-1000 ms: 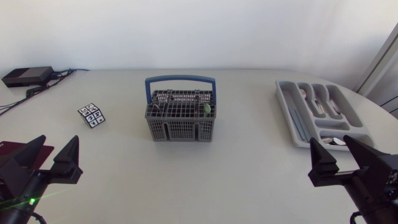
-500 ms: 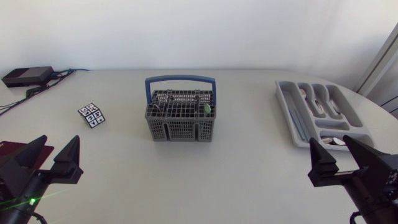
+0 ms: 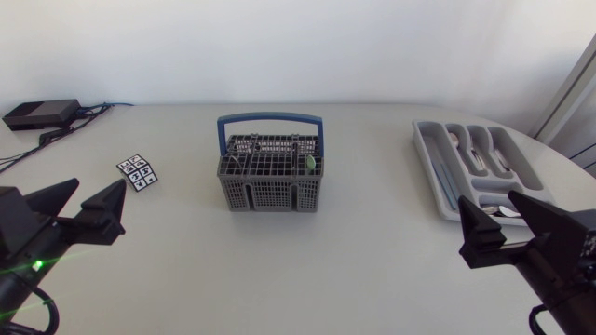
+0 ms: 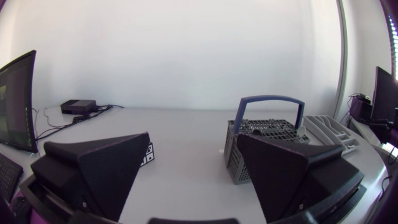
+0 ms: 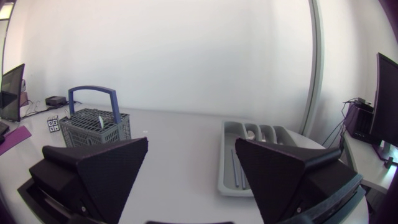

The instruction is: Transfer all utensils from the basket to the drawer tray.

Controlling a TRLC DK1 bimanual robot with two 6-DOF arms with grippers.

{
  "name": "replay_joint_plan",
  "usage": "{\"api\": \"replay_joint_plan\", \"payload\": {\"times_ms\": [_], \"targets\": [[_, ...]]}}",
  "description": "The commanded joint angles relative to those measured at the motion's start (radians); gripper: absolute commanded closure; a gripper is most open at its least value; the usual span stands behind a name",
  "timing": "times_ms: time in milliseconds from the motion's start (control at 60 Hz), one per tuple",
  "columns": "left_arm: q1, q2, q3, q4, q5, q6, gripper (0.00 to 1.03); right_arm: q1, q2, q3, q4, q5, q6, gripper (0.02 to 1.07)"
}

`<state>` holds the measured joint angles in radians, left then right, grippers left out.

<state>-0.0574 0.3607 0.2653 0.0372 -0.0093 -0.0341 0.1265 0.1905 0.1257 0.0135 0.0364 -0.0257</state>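
I expect the thin metal utensil [image 3: 234,159] to slide out and leave the basket standing when I lift, because the utensil sticks up through the basket's open top grid [image 3: 269,165].
A grey wire cutlery basket [image 3: 271,174] with a blue handle stands mid-table; a green-tipped utensil [image 3: 310,163] sticks up at its right side. The grey drawer tray [image 3: 477,169] lies at the far right and holds several pieces of cutlery. My left gripper [image 3: 82,209] hovers open near the front left, well short of the basket [image 4: 261,146]. My right gripper [image 3: 507,221] stands open at the front right, just in front of the tray [image 5: 249,158]. The basket [image 5: 94,126] shows ahead of the right gripper [image 5: 189,165], off to one side. Nothing is between either gripper's fingers.
A small marker-patterned cube [image 3: 138,171] lies left of the basket. A black box [image 3: 39,113] with cables sits at the table's far left corner. Open tabletop lies between the basket and both grippers.
The left gripper has risen and shifted slightly toward the table's middle. The right gripper has edged a little forward. Basket and tray have not moved.
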Motion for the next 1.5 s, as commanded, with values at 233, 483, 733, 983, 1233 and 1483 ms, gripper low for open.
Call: {"api": "replay_joint_plan", "payload": {"times_ms": [233, 483, 733, 983, 1233, 1483], "targets": [[-0.09, 0.353, 0.224, -0.01, -0.014, -0.066, 0.1, 0.107, 0.305, 0.152, 0.049, 0.072, 0.029, 0.07], [-0.19, 0.606, 0.457, -0.143, -0.023, -0.064, 0.1, 0.223, 0.504, 0.272, 0.006, 0.175, 0.044, 0.07], [-0.231, 0.831, 0.693, -0.313, -0.047, 0.142, 0.1, 0.282, 0.718, 0.442, -0.179, 0.214, 0.003, 0.07], [-0.288, 0.963, 0.812, -0.419, -0.098, 0.55, 0.1, 0.303, 0.791, 0.497, -0.241, 0.157, -0.031, 0.07], [-0.311, 1.037, 0.775, -0.344, -0.072, 0.942, 0.07, 0.355, 0.83, 0.519, -0.296, 0.149, -0.214, 0.07], [-0.334, 1.094, 0.816, -0.372, -0.026, 1.243, 0.07, 0.354, 0.9, 0.532, -0.339, 0.053, -0.284, 0.07]]}}
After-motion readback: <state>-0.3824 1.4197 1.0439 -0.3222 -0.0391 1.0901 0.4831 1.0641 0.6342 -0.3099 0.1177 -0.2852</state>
